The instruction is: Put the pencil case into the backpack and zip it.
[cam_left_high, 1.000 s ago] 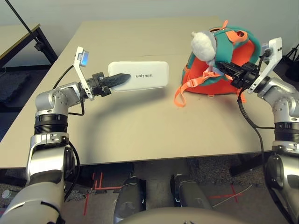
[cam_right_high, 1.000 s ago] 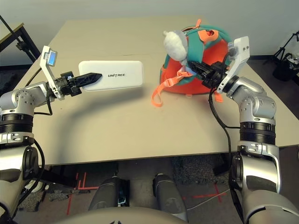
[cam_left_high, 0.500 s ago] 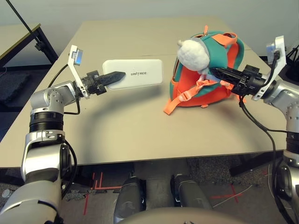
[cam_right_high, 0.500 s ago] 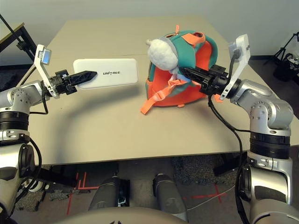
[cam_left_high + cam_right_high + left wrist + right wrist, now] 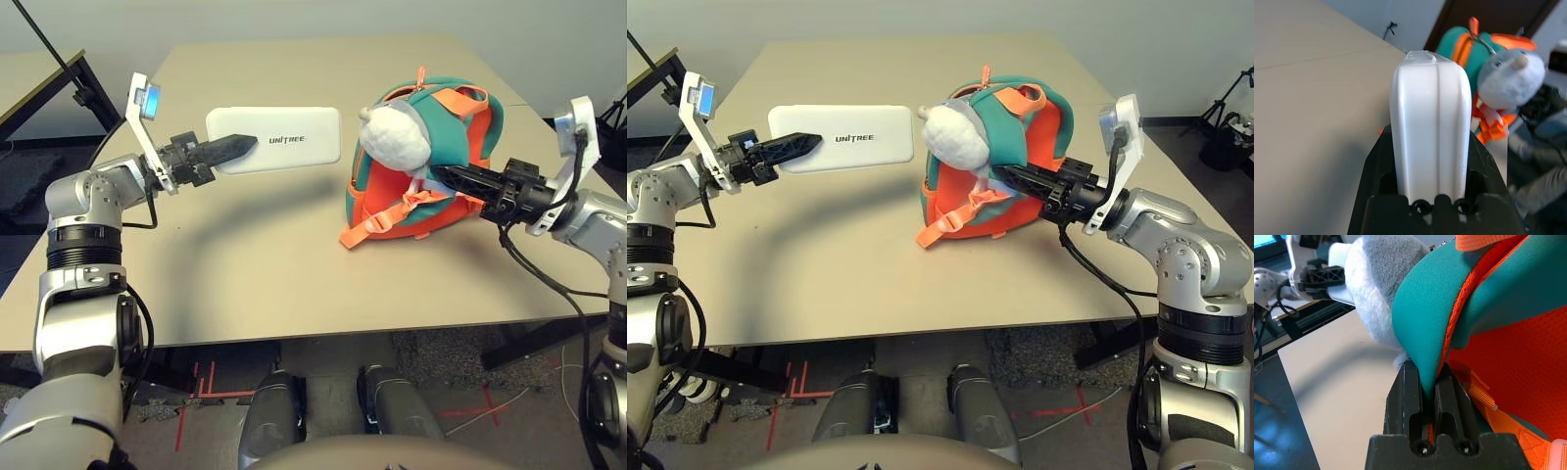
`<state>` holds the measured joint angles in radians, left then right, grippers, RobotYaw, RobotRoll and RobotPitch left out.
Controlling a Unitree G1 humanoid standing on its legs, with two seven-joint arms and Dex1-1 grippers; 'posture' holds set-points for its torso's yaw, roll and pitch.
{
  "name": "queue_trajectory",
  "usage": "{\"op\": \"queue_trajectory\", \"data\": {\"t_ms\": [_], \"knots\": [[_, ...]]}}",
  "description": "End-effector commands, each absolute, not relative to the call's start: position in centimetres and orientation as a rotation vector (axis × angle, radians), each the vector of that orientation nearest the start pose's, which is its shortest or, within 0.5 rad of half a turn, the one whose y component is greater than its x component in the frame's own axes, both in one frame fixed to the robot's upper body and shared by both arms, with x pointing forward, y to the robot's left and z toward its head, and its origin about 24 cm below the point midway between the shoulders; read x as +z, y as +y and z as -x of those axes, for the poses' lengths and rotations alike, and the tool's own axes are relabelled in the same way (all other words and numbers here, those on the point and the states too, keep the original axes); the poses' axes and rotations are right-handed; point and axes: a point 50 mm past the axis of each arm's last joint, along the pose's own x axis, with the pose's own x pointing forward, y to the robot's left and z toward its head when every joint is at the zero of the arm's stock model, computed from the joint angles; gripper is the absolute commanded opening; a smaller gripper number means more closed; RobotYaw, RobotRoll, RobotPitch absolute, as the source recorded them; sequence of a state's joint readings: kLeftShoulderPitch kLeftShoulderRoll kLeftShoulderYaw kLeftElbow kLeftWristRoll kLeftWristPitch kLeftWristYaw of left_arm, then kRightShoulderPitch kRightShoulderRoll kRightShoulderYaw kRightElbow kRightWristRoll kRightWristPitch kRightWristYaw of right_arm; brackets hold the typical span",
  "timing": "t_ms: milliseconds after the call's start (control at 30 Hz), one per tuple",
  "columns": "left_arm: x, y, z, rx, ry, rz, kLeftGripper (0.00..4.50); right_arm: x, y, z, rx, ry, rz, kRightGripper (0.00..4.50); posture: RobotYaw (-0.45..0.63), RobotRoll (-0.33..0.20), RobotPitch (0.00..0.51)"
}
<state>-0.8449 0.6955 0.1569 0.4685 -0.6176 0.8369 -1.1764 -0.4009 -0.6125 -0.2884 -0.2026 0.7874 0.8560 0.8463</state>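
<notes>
My left gripper should turn the case before pushing it in, because the pencil case's loose end (image 5: 334, 136) points at an angle to the backpack's opening and the case needs to line up with that slit (image 5: 396, 95).
The white pencil case (image 5: 289, 147) with dark "UNITREE" lettering is held on edge above the table's far left, its lettered face towards me. My left gripper (image 5: 240, 147) is shut on its near end, one black finger on each face (image 5: 1430, 161). The teal and orange backpack (image 5: 446, 166) stands to the right of centre, a grey-white plush toy (image 5: 392, 137) hanging at its front. From the right, my right gripper (image 5: 443, 176) is shut on a teal, orange-edged fold of the backpack (image 5: 1422, 352). A narrow gap of air separates the case from the backpack.
Loose orange straps (image 5: 377, 220) trail from the backpack onto the beige table (image 5: 255, 264). A black-framed side table (image 5: 59, 83) stands off to the far left, and a dark stand (image 5: 1225, 108) stands at the far right.
My right gripper has dragged the backpack leftward toward the table's middle. My left gripper has lifted the pencil case a little higher and farther back.
</notes>
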Motion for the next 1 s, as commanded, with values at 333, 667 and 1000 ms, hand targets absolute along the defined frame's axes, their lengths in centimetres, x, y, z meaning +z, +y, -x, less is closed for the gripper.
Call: {"op": "queue_trajectory", "data": {"t_ms": [333,667,1000], "knots": [[26.3,21.8,-32.5,-1.198,0.108,0.101,1.36,18.2,-21.6,-26.7,0.947,0.072,-0.199,0.00,-0.15,0.000,0.045],[25.0,21.2,-34.6,-1.204,0.154,0.000,1.36,17.9,-21.9,-26.7,0.924,0.078,-0.199,0.00,-0.17,0.000,0.052],[24.6,20.5,-35.7,-1.257,0.146,-0.001,1.36,18.0,-22.4,-26.4,0.894,0.072,-0.201,0.00,-0.19,0.000,0.066]]}}
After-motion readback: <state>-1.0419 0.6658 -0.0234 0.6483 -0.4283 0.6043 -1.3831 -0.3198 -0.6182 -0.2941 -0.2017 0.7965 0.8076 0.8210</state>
